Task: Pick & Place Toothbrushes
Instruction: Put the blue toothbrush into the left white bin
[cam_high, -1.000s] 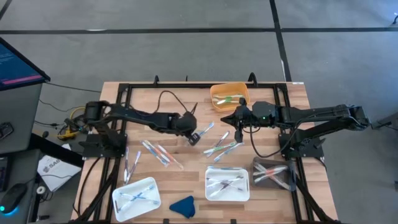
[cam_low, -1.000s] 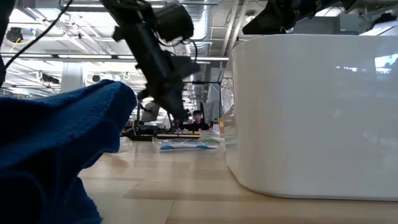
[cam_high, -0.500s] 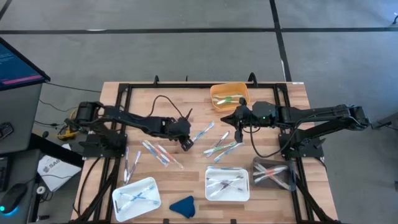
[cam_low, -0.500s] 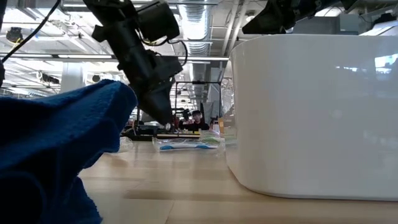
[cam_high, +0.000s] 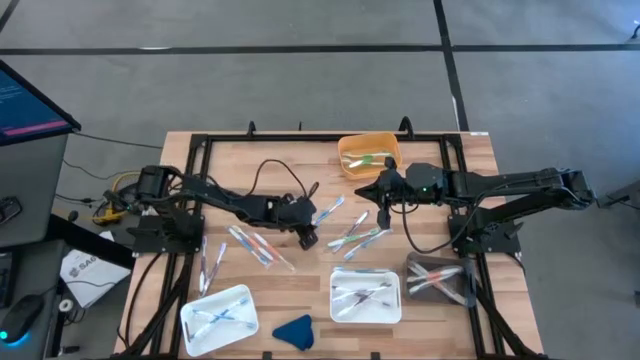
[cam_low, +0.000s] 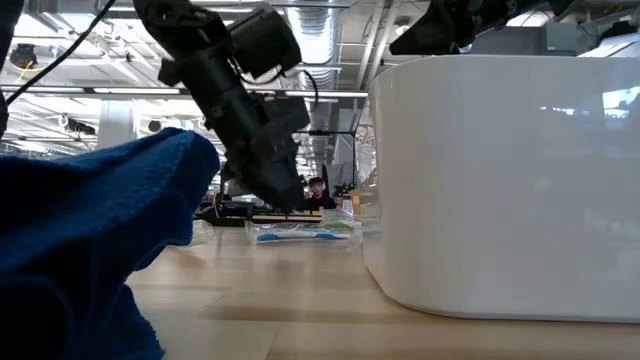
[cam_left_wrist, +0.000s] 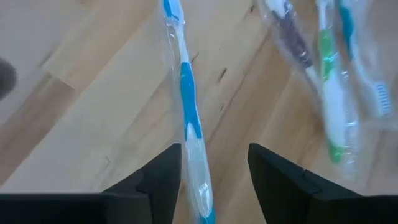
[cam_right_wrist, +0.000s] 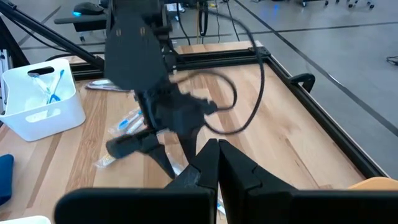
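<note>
The blue-and-white toothbrush (cam_high: 329, 209) lies free of its neighbours, its near end (cam_left_wrist: 198, 168) between my left gripper's fingers, so I keep lowering until they can close there.
Wrapped toothbrushes lie loose on the wooden table: a cluster (cam_high: 357, 233) at the middle and others (cam_high: 254, 245) to the left. My left gripper (cam_high: 308, 238) is open and low over the table, pointing steeply down. Its fingers (cam_left_wrist: 157, 182) stand on either side of the near end of a blue-and-white toothbrush (cam_left_wrist: 185, 106) that lies flat in its clear wrapper; I see no touch. A green-and-white toothbrush (cam_left_wrist: 333, 99) lies beside it. My right gripper (cam_right_wrist: 217, 167) is shut and empty, hovering near the orange bin (cam_high: 368, 155).
Two white trays (cam_high: 218, 318) (cam_high: 366, 295) with toothbrushes stand near the front edge, and a dark grey bin (cam_high: 440, 278) stands at the front right. A blue cloth (cam_high: 294, 330) lies between the trays. A black frame (cam_high: 200, 150) borders the table. A black cable (cam_high: 268, 165) loops over my left arm.
My left gripper has sunk toward the table and shifted toward the near edge, turning a little. Its fingers have spread from shut to open over the end of the blue-and-white toothbrush. My right arm has kept still.
</note>
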